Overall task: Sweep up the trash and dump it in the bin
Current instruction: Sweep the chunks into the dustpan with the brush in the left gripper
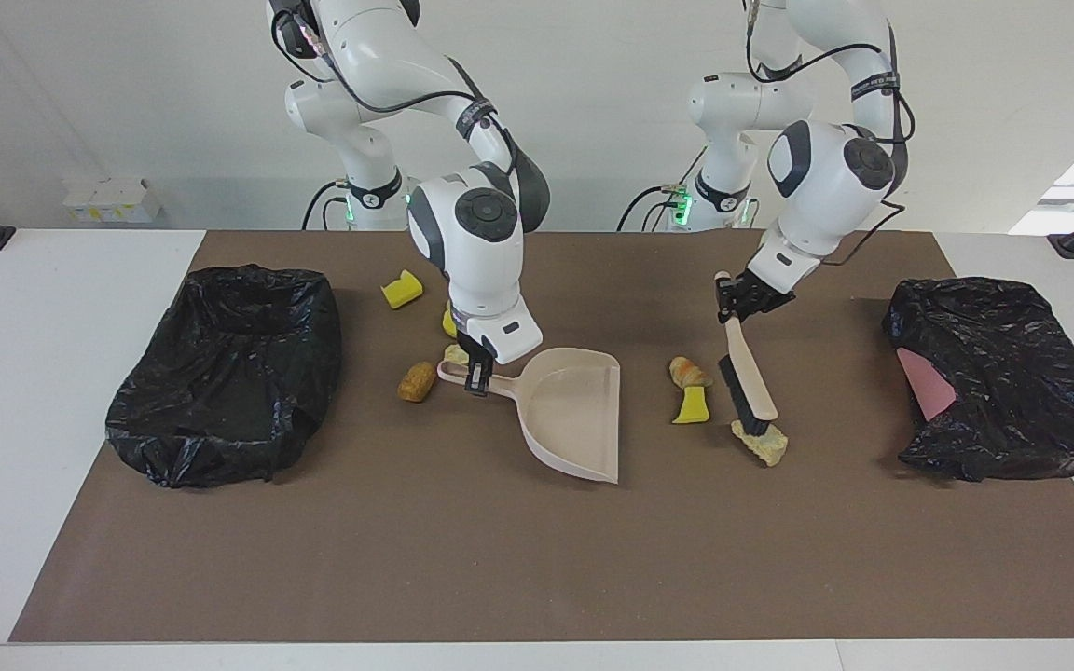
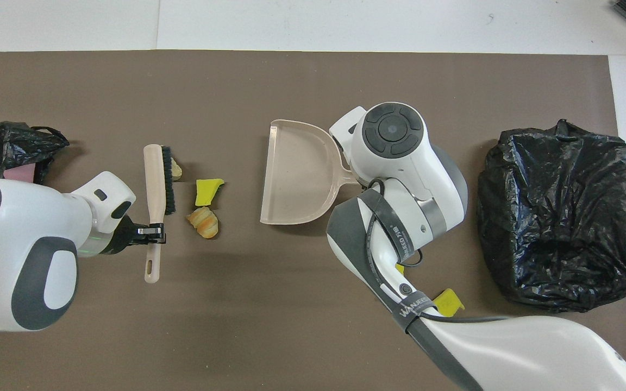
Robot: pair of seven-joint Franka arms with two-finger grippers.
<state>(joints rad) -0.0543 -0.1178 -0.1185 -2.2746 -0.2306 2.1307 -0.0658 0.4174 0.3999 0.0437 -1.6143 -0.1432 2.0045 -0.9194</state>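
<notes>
The brush's bristles (image 2: 169, 180) are behind the crusty lump and the yellow wedge. My left gripper should go back the other way and sweep both into the dustpan's opening (image 2: 268, 172).
My right gripper (image 1: 476, 377) is shut on the handle of the beige dustpan (image 1: 574, 410), which lies flat on the brown mat (image 1: 500, 559); it also shows in the overhead view (image 2: 296, 174), mouth toward the brush. My left gripper (image 1: 742, 298) is shut on the handle of the brush (image 1: 748, 382), also seen from overhead (image 2: 155, 184). Its bristles touch a crusty lump (image 1: 763, 445). A yellow wedge (image 1: 692, 406) and a croissant-like lump (image 1: 689, 372) lie between brush and dustpan. A brown lump (image 1: 417, 380), a beige lump (image 1: 455, 354) and two yellow pieces (image 1: 401, 290) lie by the dustpan handle.
A bin lined with a black bag (image 1: 229, 373) stands at the right arm's end of the mat, also visible from overhead (image 2: 555, 217). A second black bag (image 1: 994, 373) with something pink in it sits at the left arm's end.
</notes>
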